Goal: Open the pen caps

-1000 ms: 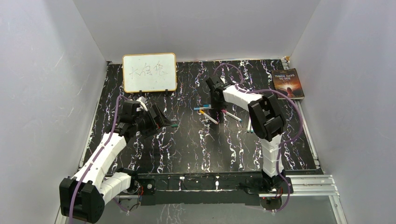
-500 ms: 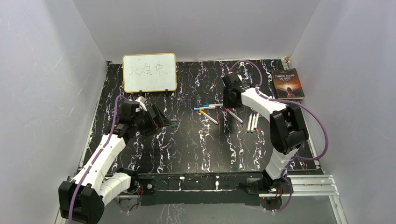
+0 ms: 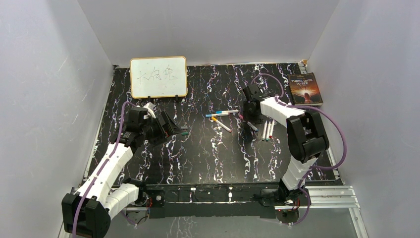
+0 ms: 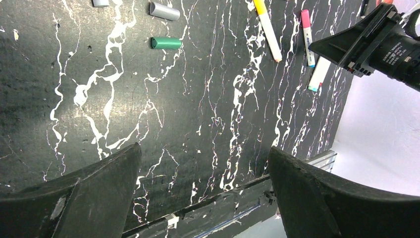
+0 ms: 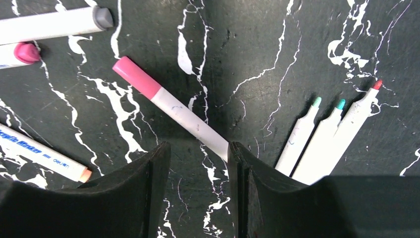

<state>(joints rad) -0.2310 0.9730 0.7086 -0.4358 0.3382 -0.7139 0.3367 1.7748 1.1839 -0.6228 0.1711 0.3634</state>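
I should close my right gripper next, so that its fingers straighten the pink-capped pen and grip it behind its cap, because the pen's body point(image 5: 222, 149) lies slanted between the open fingers.
My right gripper point(image 5: 198, 148) point(image 3: 249, 120) hovers low over the pens in the table's middle, jaws partly open with only bare table between them. A white pen point(image 5: 190, 121) with a pink pen cap point(image 5: 134, 76) lies slantwise just ahead, its barrel end passing under my right-hand finger point(image 5: 247, 183). Beside it lie three uncapped pens point(image 5: 322, 141) point(image 3: 267, 130), two green-tipped and one red-tipped. My left gripper point(image 4: 203, 153) point(image 3: 167, 126) hangs wide open and empty at the left. A loose green cap point(image 4: 166, 43) point(image 3: 184, 133) and a grey cap point(image 4: 165, 11) lie ahead of it.
More pens lie around: a blue-capped one point(image 5: 54, 22) with a grey end, a pink-tipped one point(image 5: 17, 54), and an orange-tipped one point(image 5: 42, 154) with a yellow end point(image 4: 267, 29). A framed whiteboard point(image 3: 158, 77) stands at the back left. A book point(image 3: 305, 88) lies at the back right.
My right arm swung right and toward the near side, from the blue-capped pen to the pink-capped one, and its jaws widened. The left arm stayed put.
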